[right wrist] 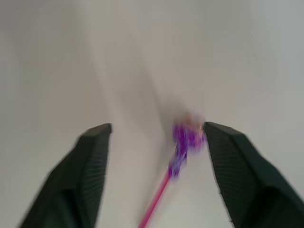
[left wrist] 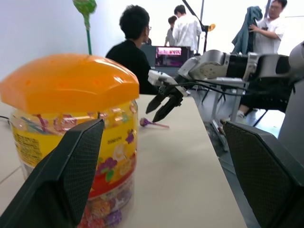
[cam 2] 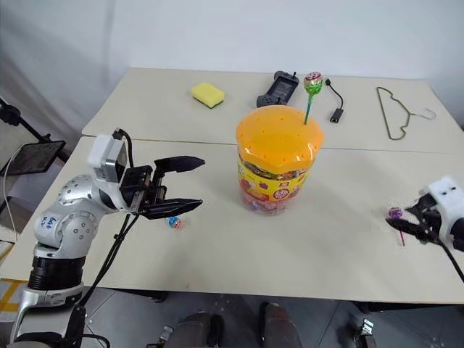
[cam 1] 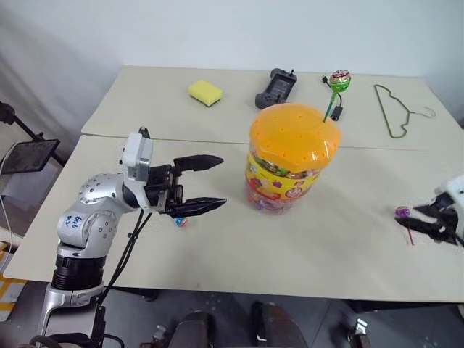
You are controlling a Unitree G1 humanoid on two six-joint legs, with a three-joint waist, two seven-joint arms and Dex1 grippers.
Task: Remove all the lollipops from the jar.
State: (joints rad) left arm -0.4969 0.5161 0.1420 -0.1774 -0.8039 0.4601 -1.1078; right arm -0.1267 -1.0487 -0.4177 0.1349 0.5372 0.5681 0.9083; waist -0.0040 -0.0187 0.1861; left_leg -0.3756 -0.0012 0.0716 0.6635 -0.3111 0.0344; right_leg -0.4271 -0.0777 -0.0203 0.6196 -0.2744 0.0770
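Observation:
I can see the green lollipop standing at the lid's edge (cam 1: 325,121) across from my left gripper, so next my left gripper moves away while my right gripper pulls out its stick (cam 1: 330,105).
The jar (cam 1: 286,163), a clear tub with an orange domed lid, stands mid-table. A green lollipop (cam 1: 338,81) sticks upright out of its lid. My left gripper (cam 1: 212,183) hovers open just left of the jar, fingers pointing at it. On the table below it lies a small red-and-blue lollipop (cam 2: 174,222). At the right edge a purple lollipop (right wrist: 186,137) on a pink stick lies on the table between the spread fingers of my open right gripper (right wrist: 156,130), which sits low over the table (cam 2: 341,254).
On the far table are a yellow sponge (cam 1: 205,92), a black handheld device (cam 1: 275,87), a small cable adapter (cam 1: 336,112) and a wire hanger (cam 1: 399,112). Beyond the table, people (left wrist: 133,52) show in the left wrist view.

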